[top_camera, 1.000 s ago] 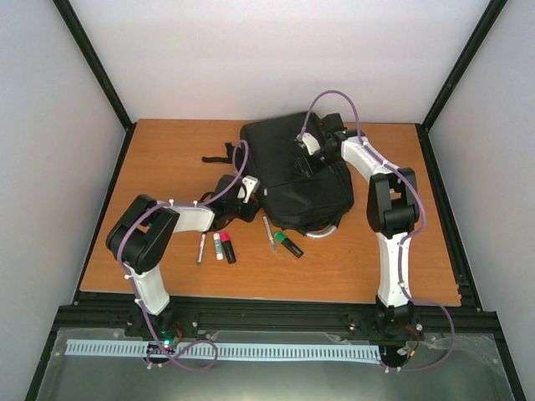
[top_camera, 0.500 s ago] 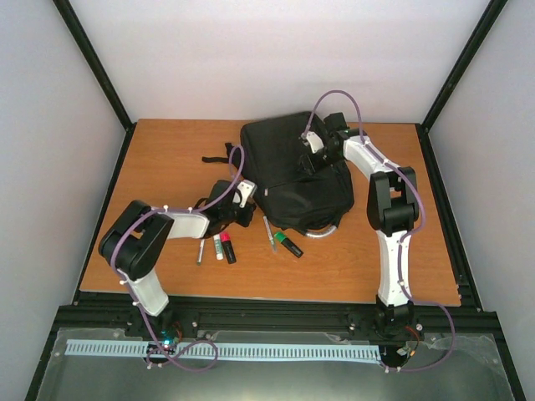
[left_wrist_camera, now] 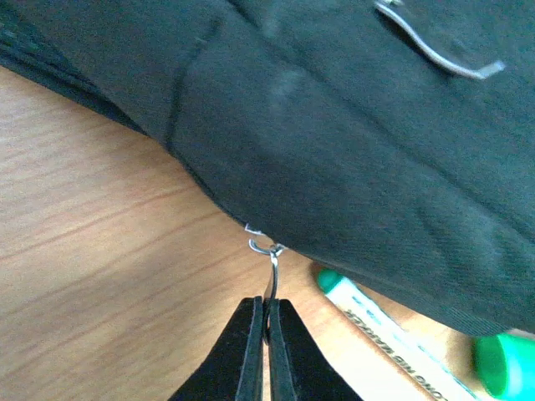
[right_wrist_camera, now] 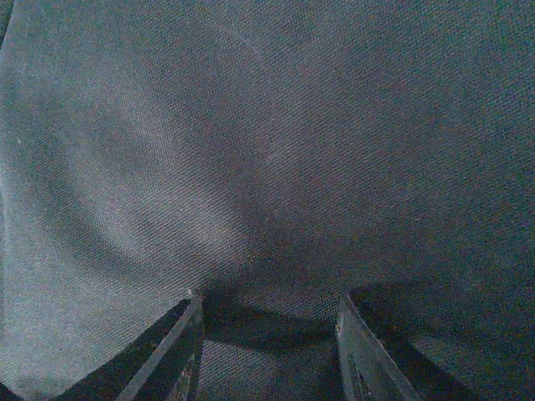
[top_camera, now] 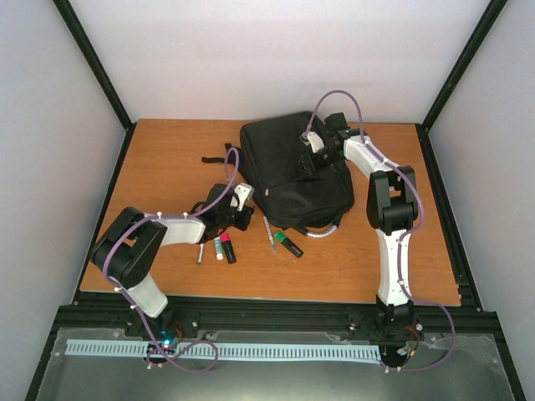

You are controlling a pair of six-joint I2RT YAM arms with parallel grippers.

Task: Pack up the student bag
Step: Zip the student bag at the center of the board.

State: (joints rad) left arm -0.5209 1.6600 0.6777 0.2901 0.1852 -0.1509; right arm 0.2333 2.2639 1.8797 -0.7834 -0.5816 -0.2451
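Observation:
I should keep pulling toward the handle loop (top_camera: 322,231) to close the zip, because my left gripper is holding the zip pull (left_wrist_camera: 273,271) and my right gripper is holding the bag down.
The black student bag (top_camera: 292,171) lies at the back middle of the table, its grey-silver handle loop (top_camera: 322,232) at its near edge. My left gripper (top_camera: 247,213) is at the bag's near left corner. In the left wrist view it (left_wrist_camera: 267,313) is shut on a thin metal zip pull (left_wrist_camera: 271,271) hanging from the bag's edge (left_wrist_camera: 351,167). My right gripper (top_camera: 306,164) rests on top of the bag. In the right wrist view it (right_wrist_camera: 269,322) is open, with its fingers (right_wrist_camera: 180,334) pressed onto the black fabric (right_wrist_camera: 251,150).
On the table in front of the bag lie a silver pen (top_camera: 201,249), a white glue stick (top_camera: 218,246), a pink-capped black marker (top_camera: 227,248), another pen (top_camera: 269,234) and a green-capped marker (top_camera: 288,244), which also shows in the left wrist view (left_wrist_camera: 393,338). Black straps (top_camera: 219,157) trail left of the bag.
My left arm has drawn back toward the near left, its gripper sliding along the bag's near left corner with the zip pull. My right gripper has stayed on top of the bag.

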